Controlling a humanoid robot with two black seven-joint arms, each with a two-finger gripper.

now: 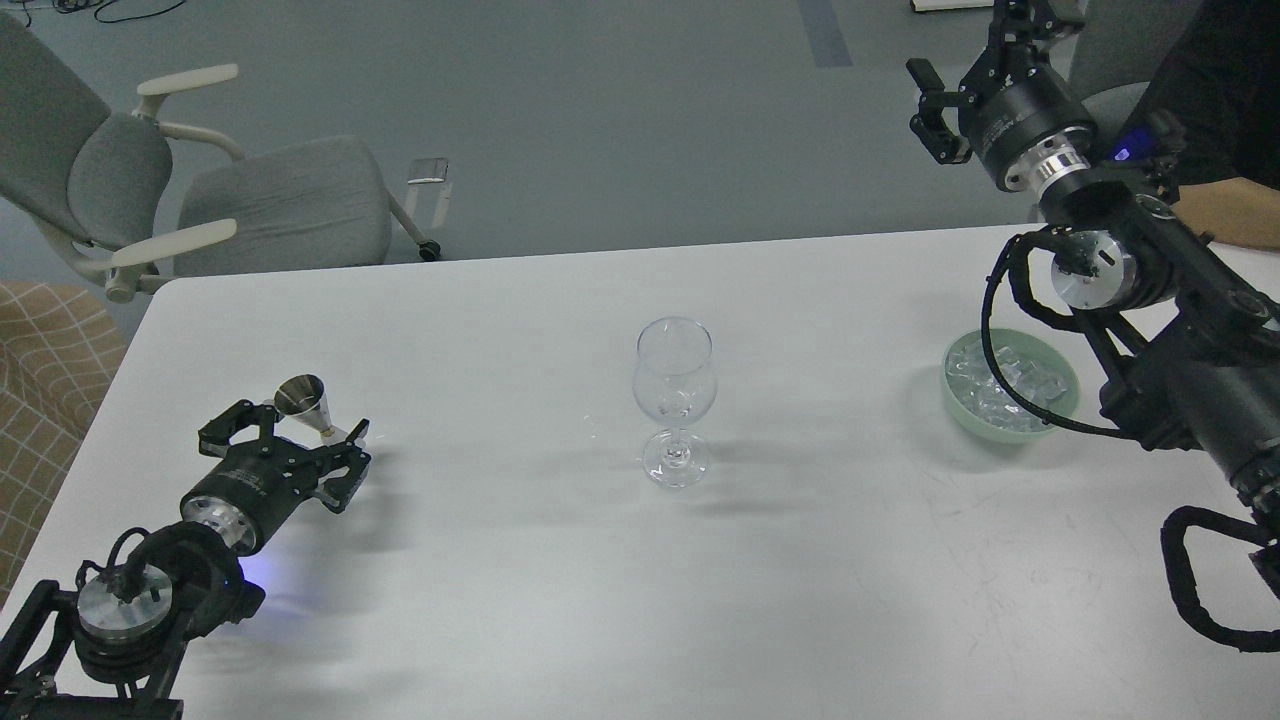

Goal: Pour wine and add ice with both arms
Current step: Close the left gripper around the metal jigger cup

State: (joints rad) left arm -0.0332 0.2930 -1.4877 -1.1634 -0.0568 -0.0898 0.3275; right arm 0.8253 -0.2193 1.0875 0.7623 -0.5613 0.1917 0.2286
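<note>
I can see shiny steel inside the jigger's opening (299, 392), but clear liquid should still run out of the jigger when I tip it over the wine glass.
A clear stemmed wine glass (675, 398) stands upright mid-table, with no wine visible in it. A small steel jigger (308, 403) stands at the left. My left gripper (290, 445) lies low on the table, open, its fingers either side of the jigger's base without closing on it. Ice (1005, 385), a heap of clear cubes, fills a pale green bowl (1062, 412) at the right. My right gripper (980, 60) is raised high beyond the table's far edge, open and empty, well above and behind the bowl. My right arm's cable crosses in front of the bowl.
A grey office chair (200, 190) stands past the table's far left corner. A person's bare arm (1230, 220) rests at the far right edge behind my right arm. The white table (560, 580) has its left edge close to my left arm.
</note>
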